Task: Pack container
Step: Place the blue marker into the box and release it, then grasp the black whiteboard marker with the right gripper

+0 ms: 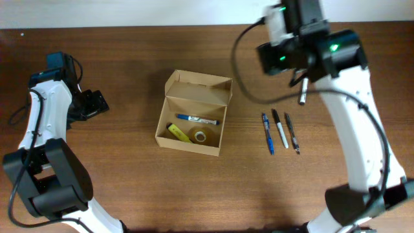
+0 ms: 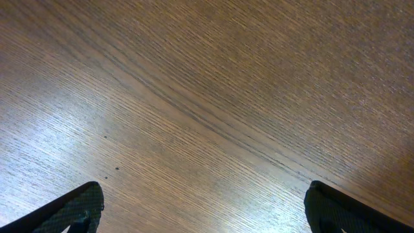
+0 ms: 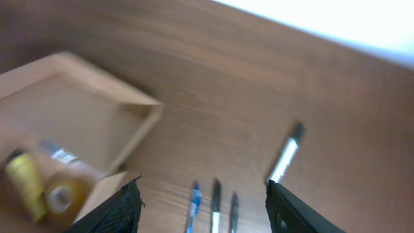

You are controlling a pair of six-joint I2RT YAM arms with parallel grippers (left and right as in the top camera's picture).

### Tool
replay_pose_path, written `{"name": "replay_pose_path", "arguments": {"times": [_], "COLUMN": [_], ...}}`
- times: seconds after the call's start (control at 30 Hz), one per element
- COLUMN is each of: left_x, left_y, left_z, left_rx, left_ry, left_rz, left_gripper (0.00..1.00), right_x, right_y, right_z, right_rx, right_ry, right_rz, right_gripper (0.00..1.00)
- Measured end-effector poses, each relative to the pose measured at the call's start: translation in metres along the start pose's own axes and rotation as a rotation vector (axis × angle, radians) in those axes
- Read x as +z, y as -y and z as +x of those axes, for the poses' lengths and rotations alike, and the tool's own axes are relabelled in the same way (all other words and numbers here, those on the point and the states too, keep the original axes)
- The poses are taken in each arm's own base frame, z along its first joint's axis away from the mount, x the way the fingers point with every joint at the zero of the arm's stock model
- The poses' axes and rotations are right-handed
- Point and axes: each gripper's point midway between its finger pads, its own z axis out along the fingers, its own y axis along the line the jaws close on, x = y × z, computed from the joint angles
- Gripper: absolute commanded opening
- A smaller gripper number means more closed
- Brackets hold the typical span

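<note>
The robot's right gripper keeps moving down toward the whiteboard marker's white body (image 1: 303, 93) until its open fingers are on both sides of it, as the whiteboard marker (image 3: 284, 157) lies clear of the three pens.
The tan cardboard container (image 1: 191, 123) stands open at mid table, its flap lid raised at the back. Inside lie a blue pen (image 1: 197, 120), a yellow marker (image 1: 177, 132) and a roll of tape (image 1: 200, 136). The container also shows blurred in the right wrist view (image 3: 71, 123). Three pens (image 1: 281, 131) lie side by side to its right, also in the right wrist view (image 3: 213, 207). A whiteboard marker (image 1: 302, 90) lies farther back (image 3: 284, 155). My right gripper (image 3: 204, 207) is open and empty, high above the pens. My left gripper (image 2: 204, 210) is open over bare wood at the far left.
The wooden table (image 1: 129, 188) runs to a white edge at the back (image 1: 129, 13). The left arm (image 1: 45, 97) lies at the left edge. The right arm (image 1: 349, 116) reaches in from the right.
</note>
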Motion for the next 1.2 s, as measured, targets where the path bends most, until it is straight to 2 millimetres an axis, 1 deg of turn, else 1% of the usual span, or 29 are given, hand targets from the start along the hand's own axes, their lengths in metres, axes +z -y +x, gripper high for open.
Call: {"name": "replay_pose_path", "arguments": {"times": [0.03,0.1,0.17,0.27,0.3,0.4,0.5,0.63,0.87,1.03,1.13,1.2], "left_x": [0.000,0.000,0.000,0.000,0.000,0.000,0.000,0.000,0.000,0.000,0.000,0.000], "left_y": [0.000,0.000,0.000,0.000,0.000,0.000,0.000,0.000,0.000,0.000,0.000,0.000], "left_z": [0.000,0.000,0.000,0.000,0.000,0.000,0.000,0.000,0.000,0.000,0.000,0.000], "left_rx": [0.000,0.000,0.000,0.000,0.000,0.000,0.000,0.000,0.000,0.000,0.000,0.000], "left_ry": [0.000,0.000,0.000,0.000,0.000,0.000,0.000,0.000,0.000,0.000,0.000,0.000], "left_rz": [0.000,0.000,0.000,0.000,0.000,0.000,0.000,0.000,0.000,0.000,0.000,0.000], "left_gripper": [1.00,1.00,1.00,1.00,1.00,1.00,1.00,1.00,1.00,1.00,1.00,1.00], "right_x": [0.018,0.050,0.093,0.145,0.159,0.192,0.209,0.220,0.223,0.226,0.236,0.241], "right_y": [0.017,0.037,0.054,0.067,0.070,0.079,0.087,0.099,0.123,0.128,0.126,0.126], "right_z": [0.008,0.025,0.049,0.085,0.097,0.122,0.135,0.142,0.143,0.148,0.158,0.163], "right_rx": [0.064,0.142,0.219,0.296,0.316,0.364,0.393,0.421,0.467,0.481,0.478,0.482], "right_ry": [-0.043,-0.122,-0.225,-0.366,-0.406,-0.483,-0.516,-0.520,-0.489,-0.498,-0.528,-0.543], "right_rz": [0.021,0.038,0.029,0.009,0.004,-0.004,-0.006,0.001,0.019,0.023,0.018,0.021], "right_gripper": [0.62,0.59,0.58,0.58,0.58,0.56,0.55,0.55,0.55,0.47,0.32,0.18]}}
